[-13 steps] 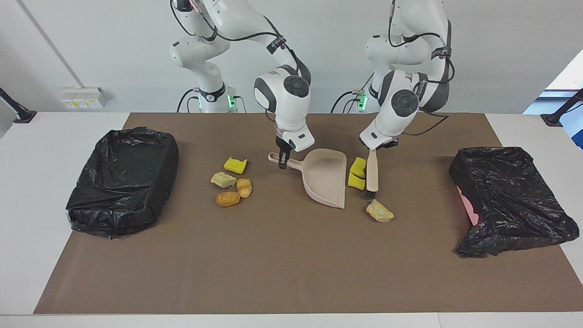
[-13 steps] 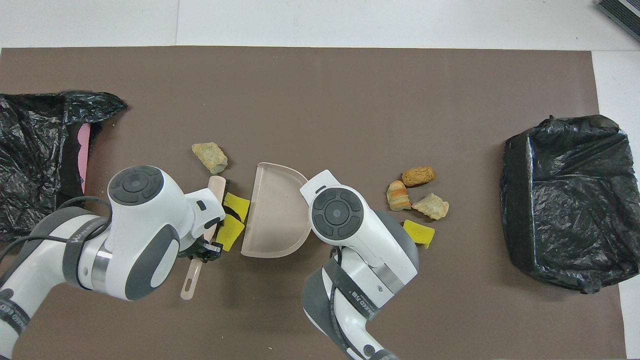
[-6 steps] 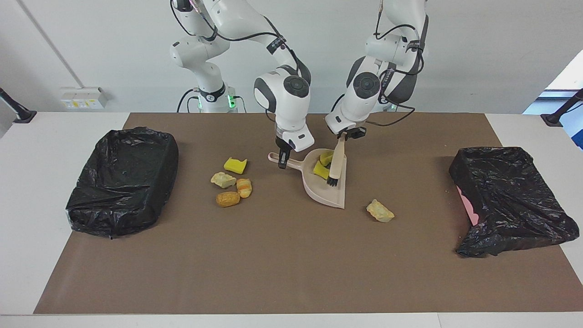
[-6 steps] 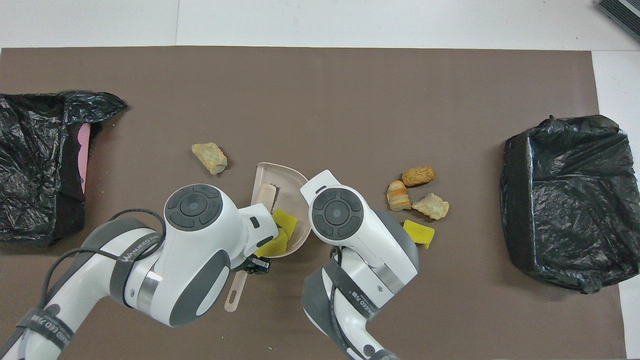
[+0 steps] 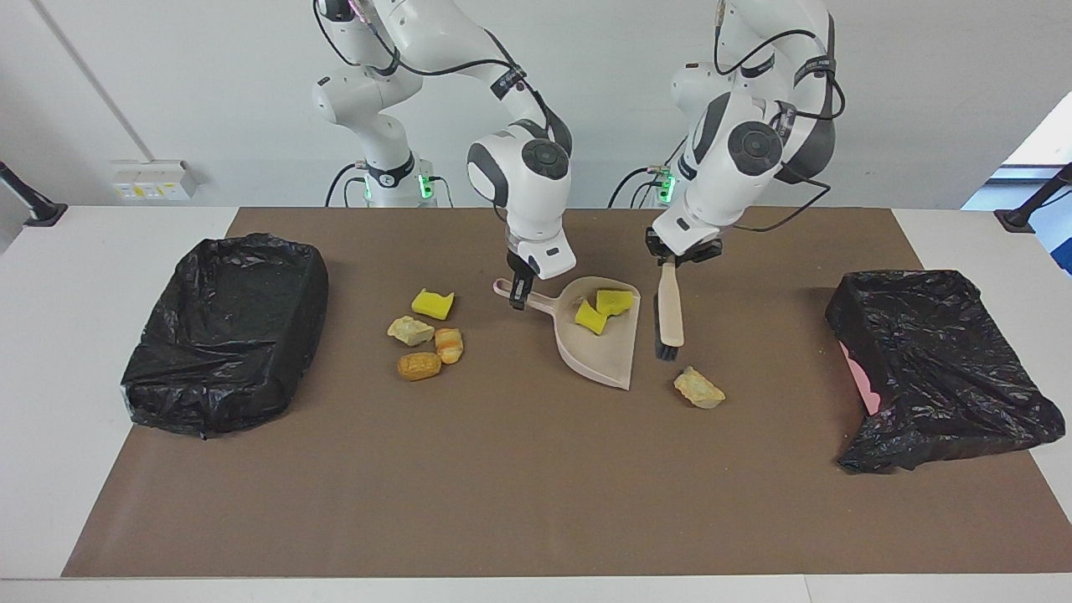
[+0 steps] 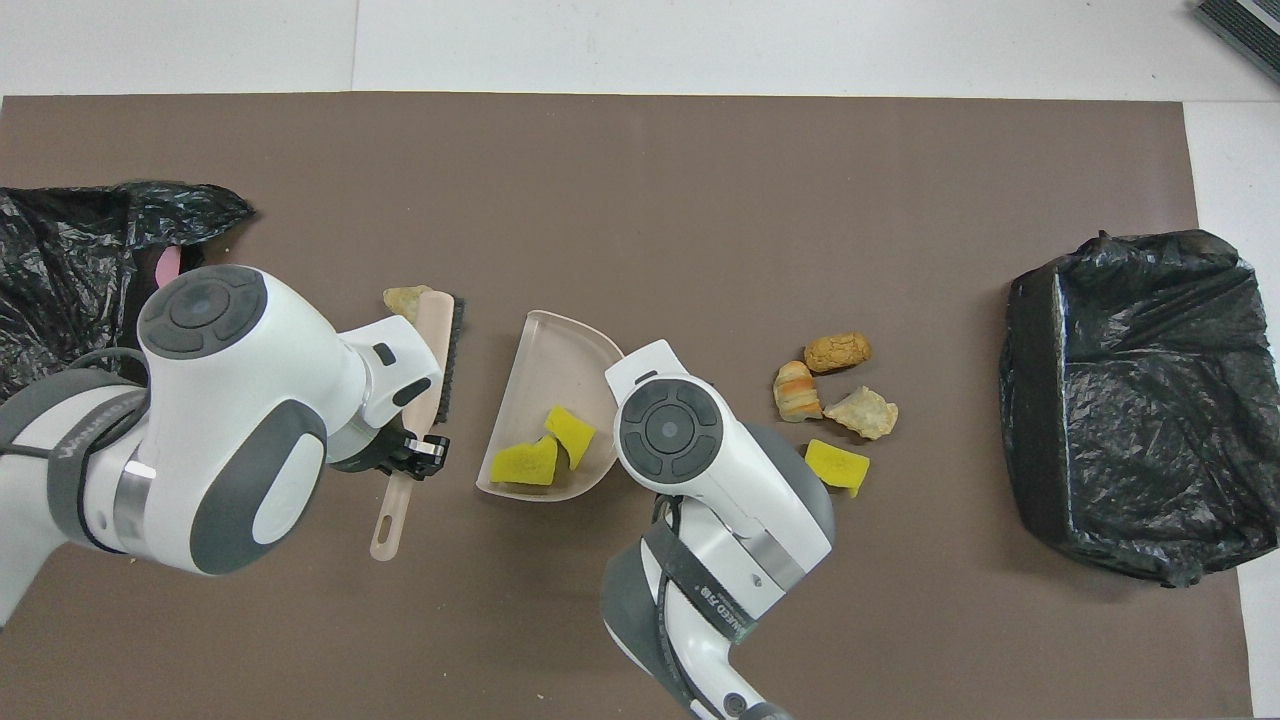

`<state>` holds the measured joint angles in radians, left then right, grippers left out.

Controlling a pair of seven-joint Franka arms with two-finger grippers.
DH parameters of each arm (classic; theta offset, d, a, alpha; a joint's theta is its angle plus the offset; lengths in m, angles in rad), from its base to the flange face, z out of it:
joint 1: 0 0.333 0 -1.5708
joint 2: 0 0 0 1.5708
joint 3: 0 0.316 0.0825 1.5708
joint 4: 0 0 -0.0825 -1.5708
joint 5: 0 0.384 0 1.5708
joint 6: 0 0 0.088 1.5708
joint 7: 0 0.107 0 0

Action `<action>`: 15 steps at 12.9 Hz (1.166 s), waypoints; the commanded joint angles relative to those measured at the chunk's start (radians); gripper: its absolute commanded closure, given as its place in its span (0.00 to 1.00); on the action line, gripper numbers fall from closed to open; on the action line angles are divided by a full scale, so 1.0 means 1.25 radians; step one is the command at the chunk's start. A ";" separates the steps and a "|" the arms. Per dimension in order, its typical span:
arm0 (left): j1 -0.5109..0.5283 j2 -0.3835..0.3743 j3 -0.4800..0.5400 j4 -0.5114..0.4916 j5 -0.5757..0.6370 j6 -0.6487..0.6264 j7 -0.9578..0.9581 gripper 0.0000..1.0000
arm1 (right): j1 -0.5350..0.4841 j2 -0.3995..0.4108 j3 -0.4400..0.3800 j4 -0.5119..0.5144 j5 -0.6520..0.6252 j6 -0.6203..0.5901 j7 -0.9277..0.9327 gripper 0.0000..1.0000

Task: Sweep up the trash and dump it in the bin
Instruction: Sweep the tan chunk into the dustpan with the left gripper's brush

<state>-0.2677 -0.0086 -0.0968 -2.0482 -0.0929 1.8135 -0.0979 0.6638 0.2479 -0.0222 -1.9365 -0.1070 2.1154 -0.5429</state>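
Note:
The brush [image 5: 667, 337] is on the dustpan's side of the pale beige lump. Next, my left gripper moves the brush behind the lump [image 5: 730, 387] before it sweeps the lump in.
My right gripper [image 5: 519, 293] is shut on the handle of the beige dustpan [image 5: 605, 345], which rests on the brown mat. Two yellow sponge pieces [image 5: 614, 301] [image 6: 525, 463] of trash lie inside the pan [image 6: 548, 365]. My left gripper [image 5: 670, 260] is shut on the beige brush [image 5: 668, 306] [image 6: 437, 345], whose bristles point down beside the pan's open edge. A pale beige lump [image 5: 698, 389] lies just past the bristles, half covered by the brush in the overhead view. Toward the right arm's end lie a yellow sponge [image 5: 432, 303], a beige lump [image 5: 410, 330] and two orange-brown rolls [image 5: 450, 344] [image 5: 419, 366].
A bin lined with a black bag [image 5: 226, 327] [image 6: 1130, 400] stands at the right arm's end of the mat. Another black-bagged bin [image 5: 938, 360] [image 6: 70, 260], with pink showing at its side, stands at the left arm's end.
The left gripper swept the brush across into the dustpan, pushing the two yellow sponge pieces in, then drew the brush back out toward the left arm's end. The pan shifted slightly.

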 commanded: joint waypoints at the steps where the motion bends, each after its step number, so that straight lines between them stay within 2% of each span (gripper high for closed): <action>1: 0.036 0.050 -0.005 0.025 0.109 0.017 0.069 1.00 | 0.016 -0.013 0.002 -0.011 -0.015 -0.009 0.092 1.00; 3: 0.075 0.110 -0.005 0.075 0.134 0.044 0.092 1.00 | 0.016 -0.011 0.002 -0.012 -0.015 -0.005 0.094 1.00; 6: 0.098 0.205 -0.006 0.156 0.260 0.072 0.099 1.00 | 0.016 -0.009 0.002 -0.013 -0.015 0.001 0.093 1.00; 8: 0.101 0.248 -0.006 0.187 0.269 0.115 0.099 1.00 | 0.016 -0.009 0.002 -0.014 -0.015 0.001 0.093 1.00; 11: 0.098 0.282 -0.006 0.184 0.271 0.148 0.107 1.00 | 0.016 -0.008 0.002 -0.014 -0.014 0.009 0.094 1.00; 15: 0.087 0.268 -0.012 0.173 0.265 0.066 0.233 1.00 | 0.016 -0.008 0.002 -0.014 -0.013 0.007 0.093 1.00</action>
<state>-0.1513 0.3364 -0.1085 -1.8374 0.2238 1.9601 0.1371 0.6877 0.2474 -0.0222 -1.9381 -0.1070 2.1158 -0.4547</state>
